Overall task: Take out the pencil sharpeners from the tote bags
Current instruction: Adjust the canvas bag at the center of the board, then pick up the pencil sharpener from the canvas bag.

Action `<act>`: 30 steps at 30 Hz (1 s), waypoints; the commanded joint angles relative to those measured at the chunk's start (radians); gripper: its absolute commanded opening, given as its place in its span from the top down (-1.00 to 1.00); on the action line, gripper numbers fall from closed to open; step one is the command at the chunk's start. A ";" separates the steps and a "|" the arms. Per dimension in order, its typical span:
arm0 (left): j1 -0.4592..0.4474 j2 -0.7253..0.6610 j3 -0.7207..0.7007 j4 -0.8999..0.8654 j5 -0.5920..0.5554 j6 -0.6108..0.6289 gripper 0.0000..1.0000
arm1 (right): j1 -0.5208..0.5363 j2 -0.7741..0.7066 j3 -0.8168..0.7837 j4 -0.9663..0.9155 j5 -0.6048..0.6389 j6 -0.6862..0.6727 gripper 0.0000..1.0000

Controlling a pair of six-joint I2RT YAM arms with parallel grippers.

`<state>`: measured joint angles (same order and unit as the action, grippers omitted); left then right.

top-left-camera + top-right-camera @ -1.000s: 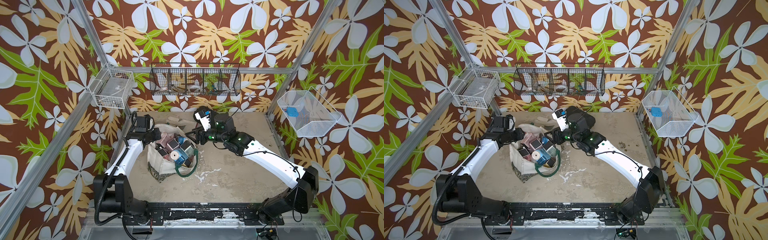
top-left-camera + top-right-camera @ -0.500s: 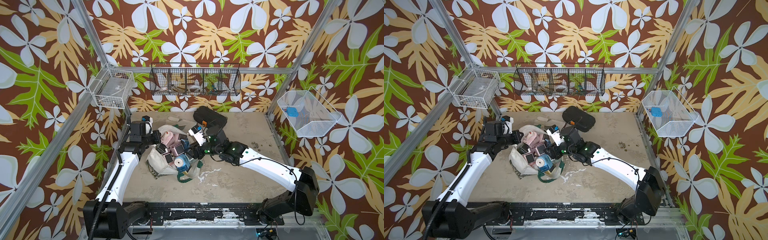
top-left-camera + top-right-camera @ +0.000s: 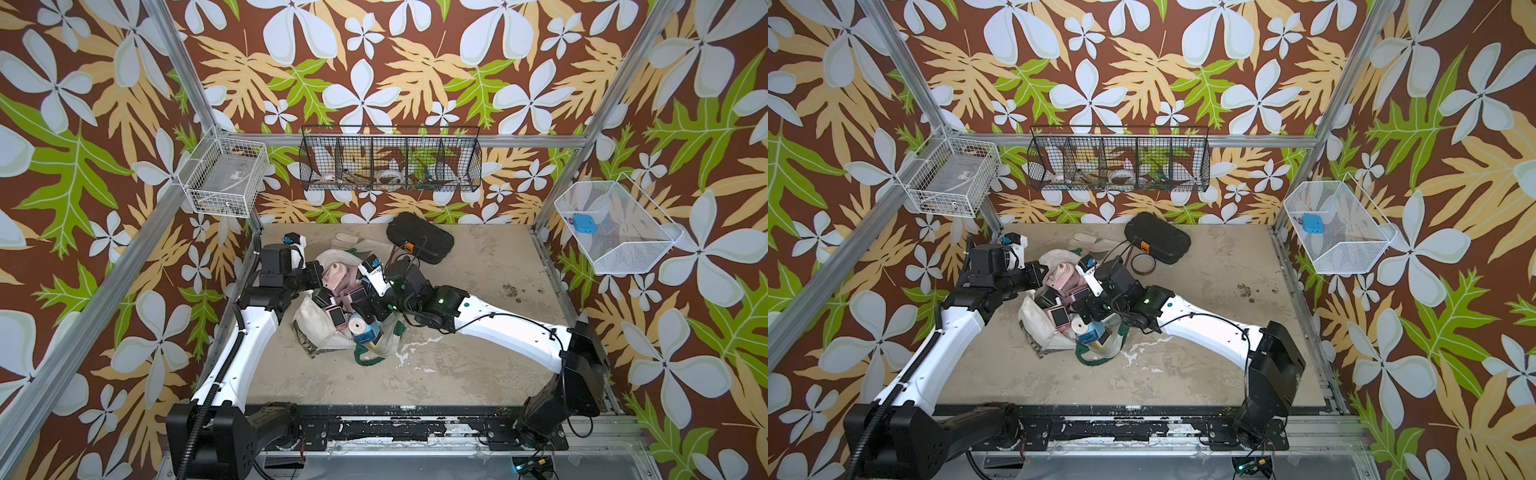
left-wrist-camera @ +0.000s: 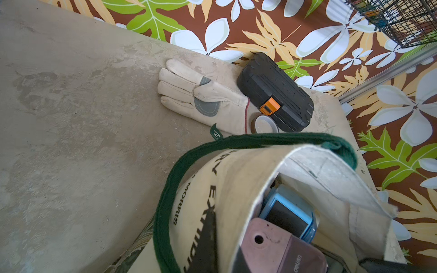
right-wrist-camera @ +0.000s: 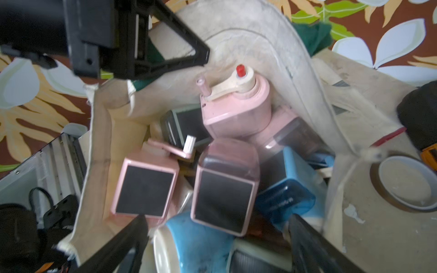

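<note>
Next, I take the middle pink sharpener (image 5: 225, 186) with my right gripper and place it beside the tape roll, since my left gripper holds the tote bag's rim (image 4: 257, 204) open.
The cream tote bag (image 3: 309, 316) (image 3: 1034, 320) lies slumped at the table's left-centre, its mouth gaping and several pencil sharpeners lying inside it. In the right wrist view a pink crank sharpener (image 5: 236, 111) tops the pile, with two pink ones and a blue one below it. My left gripper (image 3: 319, 275) (image 5: 165, 54) is shut on the tote's far rim by the green strap. My right gripper (image 3: 363, 313) (image 5: 217, 218) hangs open over the pile, its fingers (image 5: 134, 234) wide on either side of a pink and a blue sharpener. The left wrist view shows canvas (image 4: 236, 189) and a pink sharpener (image 4: 272, 250).
A black hard case (image 3: 419, 243) and a pale work glove (image 4: 201, 99) lie behind the bag, a brown tape roll (image 3: 1144, 264) between case and bag. Wire baskets hang on the left, back and right walls. Bare table stretches right and front of the bag.
The right gripper has moved from the bag's right rim to over its mouth and opened wide. The left gripper has reached the far rim and closed on it.
</note>
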<state>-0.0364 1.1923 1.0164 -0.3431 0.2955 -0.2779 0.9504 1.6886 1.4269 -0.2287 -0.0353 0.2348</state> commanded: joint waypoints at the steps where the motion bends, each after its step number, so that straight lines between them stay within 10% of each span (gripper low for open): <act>1: 0.000 -0.014 0.002 0.072 0.024 -0.015 1.00 | -0.001 0.054 0.067 -0.049 0.083 -0.018 -0.89; 11: 0.000 -0.017 0.006 0.064 0.006 -0.016 1.00 | -0.001 0.201 0.159 -0.090 0.064 0.022 -0.78; 30: 0.000 -0.019 0.004 0.055 -0.021 -0.018 1.00 | 0.017 0.173 0.141 -0.068 0.017 0.022 0.24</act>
<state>-0.0383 1.1835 1.0142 -0.3431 0.2771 -0.2867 0.9642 1.8866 1.5620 -0.2932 -0.0189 0.2615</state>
